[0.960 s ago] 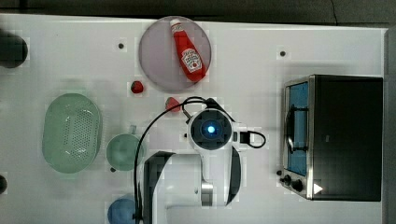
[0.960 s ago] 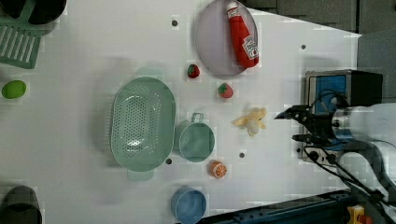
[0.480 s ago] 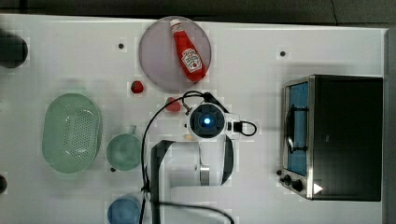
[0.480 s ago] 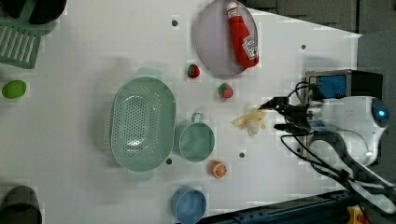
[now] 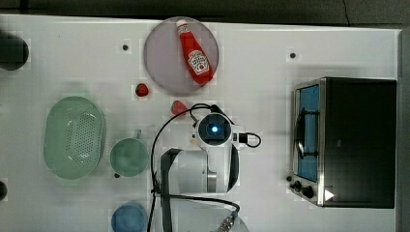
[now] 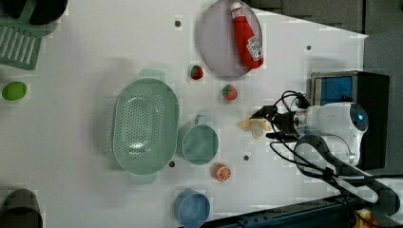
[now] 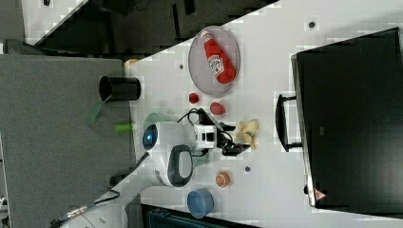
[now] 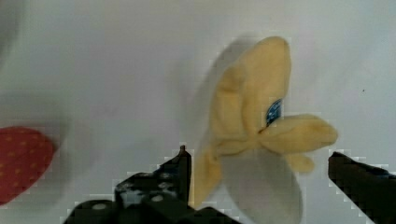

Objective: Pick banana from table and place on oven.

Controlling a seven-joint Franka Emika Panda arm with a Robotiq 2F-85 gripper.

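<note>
The banana will keep its flaps sticking out past my gripper's fingers when I lift it, because peel flaps spread out from the middle of the banana.
The banana is a pale yellow, peeled-looking piece lying on the white table. It also shows in the left view and the right view. My gripper is open, and its two black fingers stand on either side of the banana's near end. In the left view the gripper is at the banana's right end, low over the table. The oven stands with its black top bare at the top view's right, well apart from the banana.
A ketchup bottle lies on a grey plate. Two strawberries sit near the banana. A green colander, green cup and blue bowl stand at the top view's left.
The arm has moved down, bringing the open gripper to the banana. The banana has not moved.
</note>
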